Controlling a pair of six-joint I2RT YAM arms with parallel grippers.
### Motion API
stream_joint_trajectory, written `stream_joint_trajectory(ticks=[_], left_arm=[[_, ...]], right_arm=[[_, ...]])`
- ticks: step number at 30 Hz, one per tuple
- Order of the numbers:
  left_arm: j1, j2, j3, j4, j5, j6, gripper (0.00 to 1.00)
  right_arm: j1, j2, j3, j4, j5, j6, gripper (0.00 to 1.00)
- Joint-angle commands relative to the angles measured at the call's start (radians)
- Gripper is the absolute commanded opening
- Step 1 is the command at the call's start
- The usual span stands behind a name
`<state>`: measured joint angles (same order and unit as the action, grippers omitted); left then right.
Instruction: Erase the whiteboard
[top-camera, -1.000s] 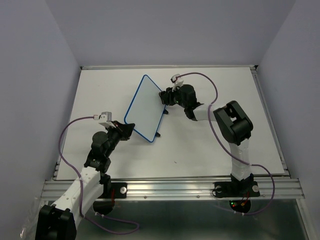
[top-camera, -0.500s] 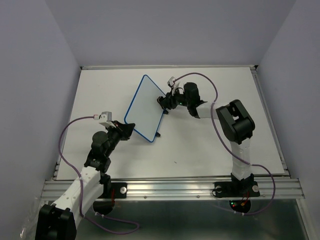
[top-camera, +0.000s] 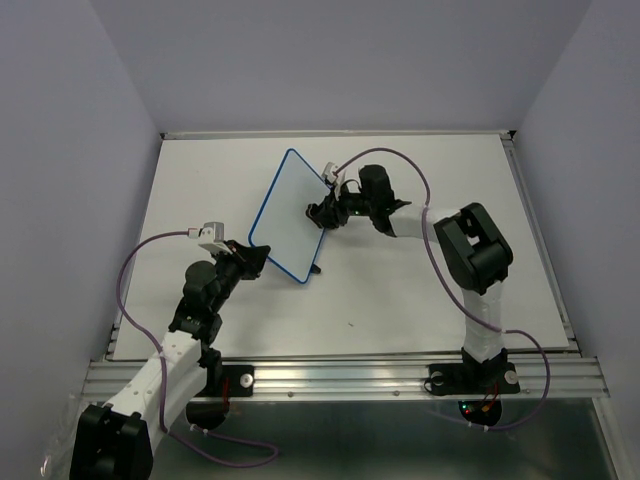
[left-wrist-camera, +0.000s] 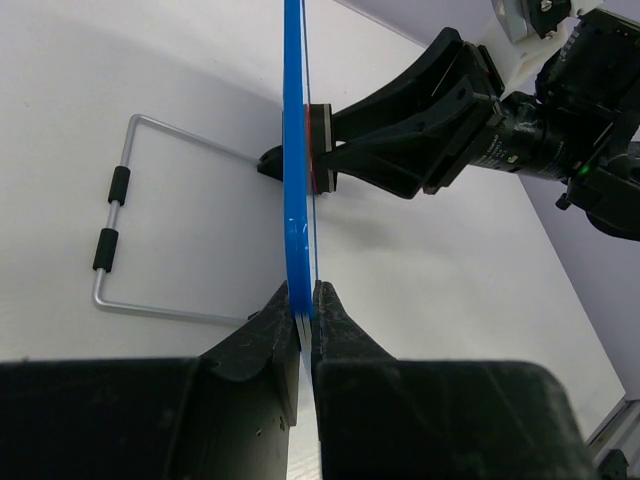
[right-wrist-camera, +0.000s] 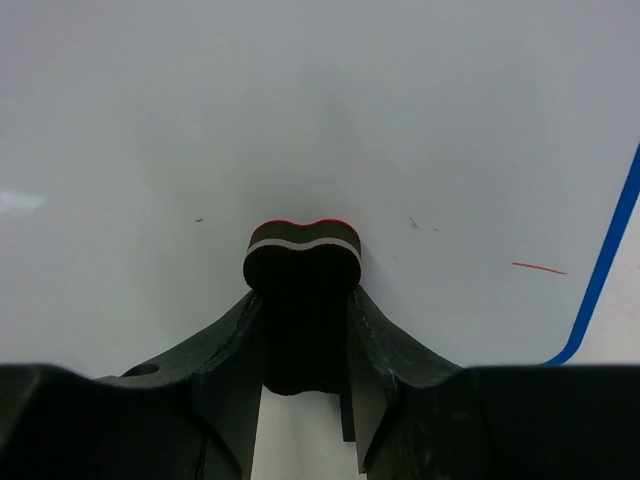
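The red stroke (right-wrist-camera: 539, 268) is away from the eraser, near the board's edge. My right gripper should wipe the eraser back toward the blue frame (right-wrist-camera: 604, 258).
The whiteboard (top-camera: 285, 205), white with a thin blue frame, stands tilted on the table. My left gripper (top-camera: 258, 260) is shut on its near edge; the left wrist view shows the blue frame (left-wrist-camera: 297, 150) edge-on, pinched between the jaws. My right gripper (top-camera: 318, 213) is shut on a black eraser (right-wrist-camera: 302, 262) with a grey stripe and red felt face, pressed against the board's surface (right-wrist-camera: 300, 120). A short red stroke (right-wrist-camera: 538, 268) and a few tiny red specks remain on the board near its blue frame (right-wrist-camera: 608, 240).
The board's wire stand (left-wrist-camera: 115, 215) with black grips lies behind it on the white tabletop (top-camera: 420, 290). A small dark speck (top-camera: 351, 323) lies on the table in front. Purple walls enclose the table on three sides.
My right gripper has slid the eraser leftward and slightly down across the board's face. The left gripper and the board have not moved.
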<state>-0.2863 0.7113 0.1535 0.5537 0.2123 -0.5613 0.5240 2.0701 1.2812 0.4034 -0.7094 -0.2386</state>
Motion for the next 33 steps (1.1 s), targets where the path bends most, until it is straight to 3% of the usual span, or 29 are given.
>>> stream_joint_trajectory(ticks=[1,17,27,33], left_arm=[[-0.017,0.028,0.014,-0.066,0.056,0.034,0.0],[-0.019,0.03,0.015,-0.066,0.053,0.032,0.0],[-0.019,0.027,0.014,-0.067,0.055,0.032,0.0],[-0.019,0.028,0.014,-0.067,0.055,0.031,0.0]], right_arm=[[0.123,-0.042,0.021,-0.075,-0.122,-0.036,0.01],[0.35,-0.126,-0.082,-0.097,-0.081,-0.093,0.01],[0.36,-0.153,-0.12,-0.078,-0.101,-0.064,0.01],[0.349,-0.148,-0.117,-0.049,0.005,-0.016,0.01]])
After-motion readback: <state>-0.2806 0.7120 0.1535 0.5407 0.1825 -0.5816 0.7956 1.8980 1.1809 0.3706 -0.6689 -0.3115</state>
